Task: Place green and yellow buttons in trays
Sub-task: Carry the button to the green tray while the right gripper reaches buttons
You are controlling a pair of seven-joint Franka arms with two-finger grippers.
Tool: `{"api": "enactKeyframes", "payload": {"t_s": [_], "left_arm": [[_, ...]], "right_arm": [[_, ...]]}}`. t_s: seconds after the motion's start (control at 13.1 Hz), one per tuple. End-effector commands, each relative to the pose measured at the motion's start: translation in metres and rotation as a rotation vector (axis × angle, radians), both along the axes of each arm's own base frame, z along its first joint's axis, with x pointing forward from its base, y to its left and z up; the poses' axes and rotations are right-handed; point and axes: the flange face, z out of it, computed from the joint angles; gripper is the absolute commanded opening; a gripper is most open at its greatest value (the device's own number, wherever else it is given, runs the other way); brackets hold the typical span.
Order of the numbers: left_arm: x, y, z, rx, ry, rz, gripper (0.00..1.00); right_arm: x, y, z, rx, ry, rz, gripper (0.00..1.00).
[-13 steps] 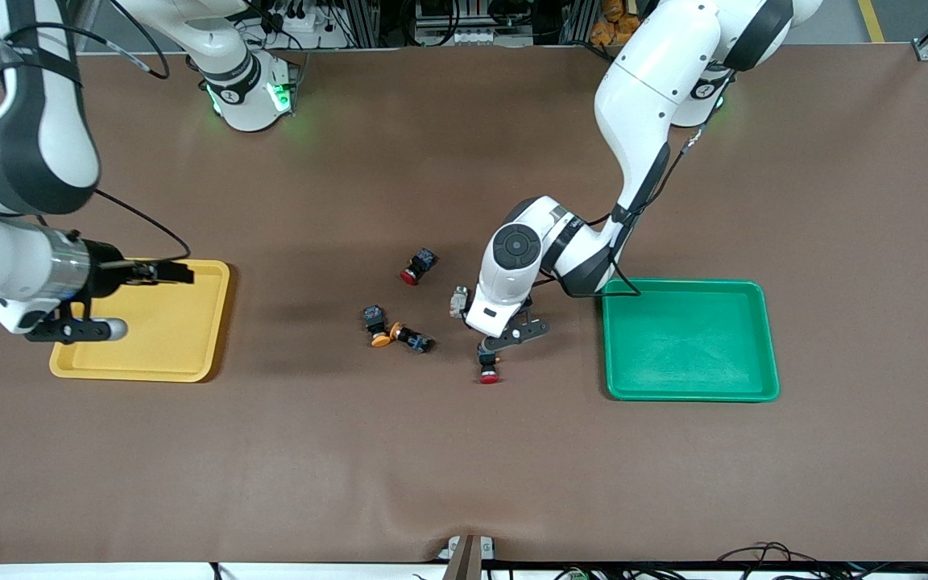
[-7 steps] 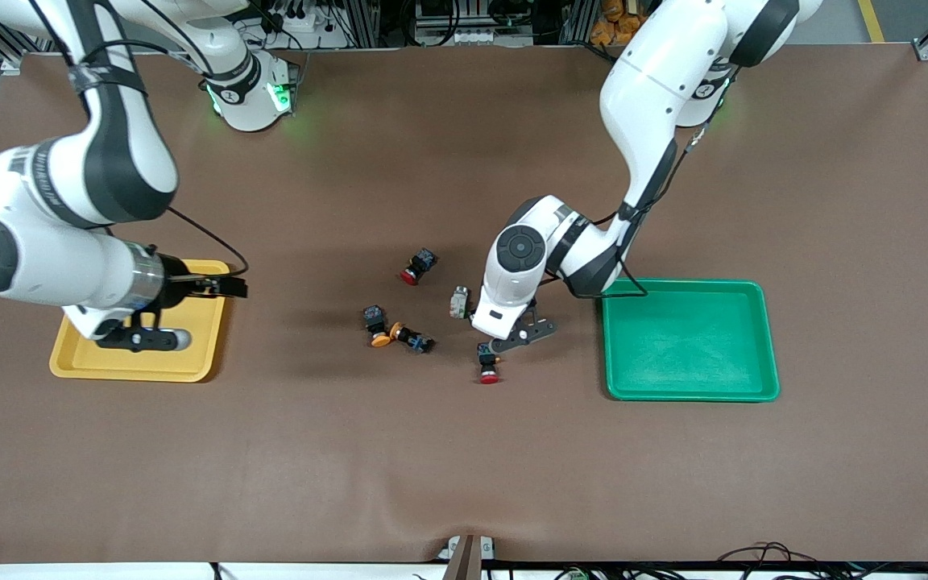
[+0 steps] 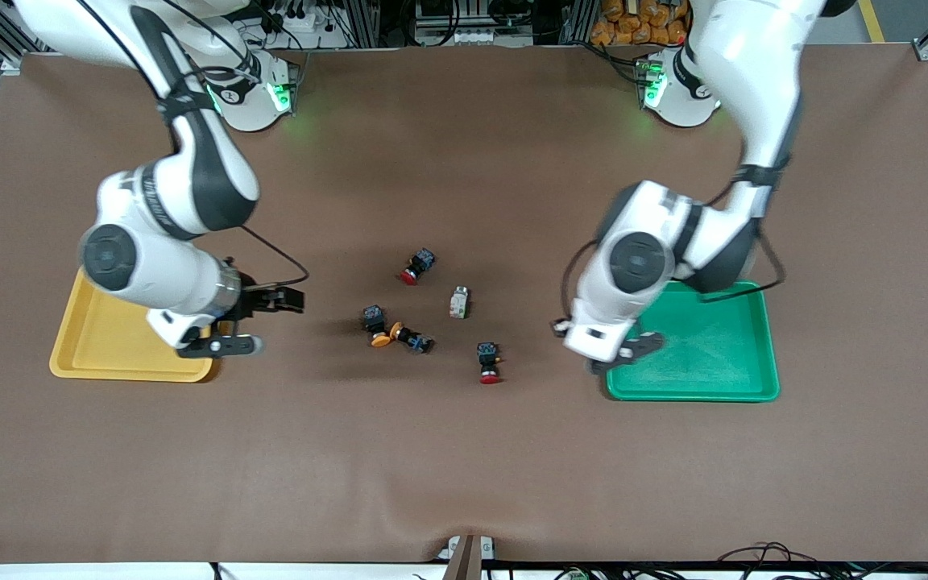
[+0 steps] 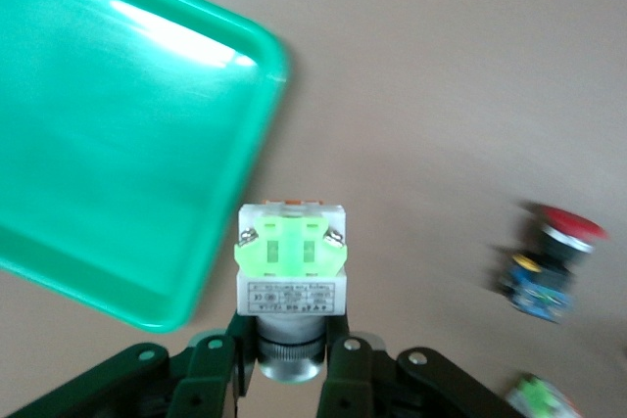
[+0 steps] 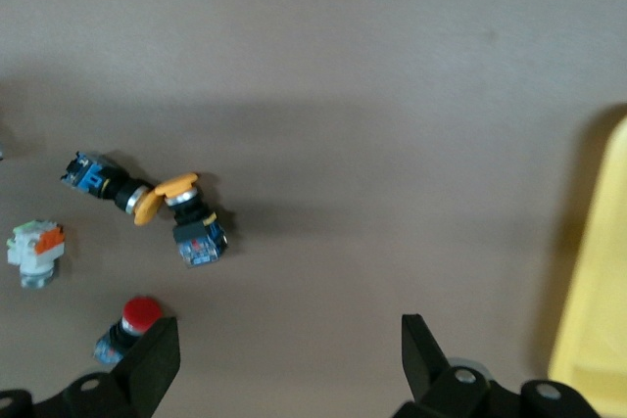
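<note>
My gripper will lift the black button nearer the yellow tray (image 3: 374,325) away by itself, since the orange-yellow caps (image 3: 389,335) touch each other only at their rims.
My left gripper (image 4: 291,364) is shut on a whitish button with a green end (image 4: 291,256). It hangs over the brown table just beside a corner of the green tray (image 3: 706,354) (image 4: 98,144). My right gripper (image 3: 287,300) (image 5: 284,359) stands open and empty over the table, between the yellow tray (image 3: 101,342) and the buttons. Two black buttons with orange-yellow caps (image 3: 387,334) (image 5: 167,193) lie touching in the middle. A whitish button with an orange mark (image 3: 458,302) (image 5: 34,252) lies beside them, toward the green tray. Both trays hold nothing that I can see.
Two black buttons with red caps lie among the others: one (image 3: 416,267) farther from the front camera, one (image 3: 488,361) (image 4: 554,252) nearer to it. The brown mat (image 3: 464,467) covers the whole table.
My left arm has lifted a whitish green button out of the cluster and carried it to the green tray's corner. My right arm has swung from over the yellow tray toward the middle buttons.
</note>
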Motion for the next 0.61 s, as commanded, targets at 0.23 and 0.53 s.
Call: {"api": "enactKeyframes", "payload": {"t_s": [0.23,0.53], "left_arm": [[0.003,0.124,-0.04,0.024,0.091,0.121,0.0],[0.013,0.179,-0.05,0.041,0.06,0.189,0.0]], "right_arm": [[-0.009,0.026,-0.056,0.016,-0.094,0.001,1.0],[-0.016,0.056,-0.093,0.031,-0.123,-0.049,1.0]]}}
